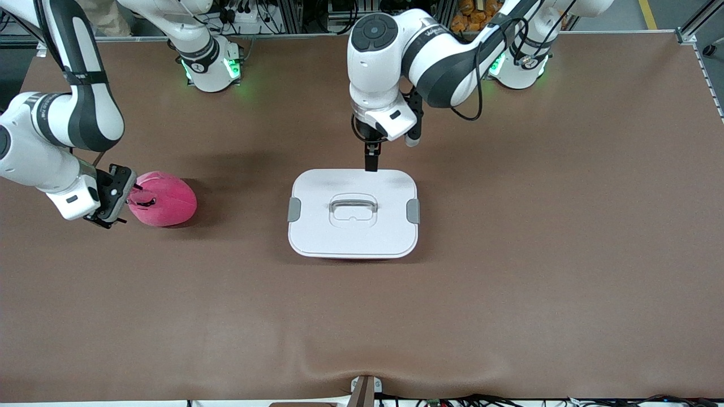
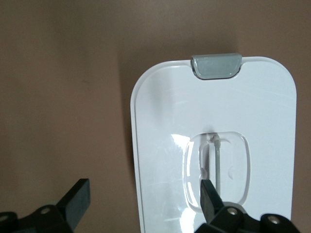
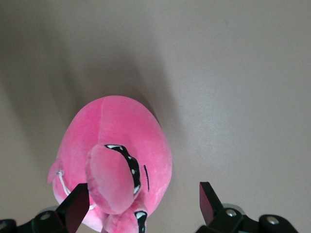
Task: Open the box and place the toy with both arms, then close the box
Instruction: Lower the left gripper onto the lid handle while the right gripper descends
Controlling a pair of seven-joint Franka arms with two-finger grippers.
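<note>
I should move my left gripper in and put its fingers on both sides of the grey handle (image 1: 353,203) before closing, because the lid covers the box and the fingers are on both sides of the lid's edge (image 1: 354,170).
The box (image 1: 353,237) stands mid-table, its white lid (image 2: 165,121) on, with a grey handle (image 1: 353,203) in a centre recess and a grey clip (image 2: 216,65) at each end. My left gripper (image 1: 371,163) hangs open over the lid's edge toward the bases; one finger (image 2: 209,196) is over the handle recess, the other over the table. The pink plush toy (image 1: 167,202) lies toward the right arm's end of the table. My right gripper (image 1: 138,198) is open at the toy (image 3: 114,155), whose snout end sits between the fingers (image 3: 75,206).
Brown cloth covers the table (image 1: 509,271). The two green-lit arm bases (image 1: 212,68) (image 1: 517,65) stand along its edge farthest from the front camera. A small bracket (image 1: 365,390) sits at the edge nearest that camera.
</note>
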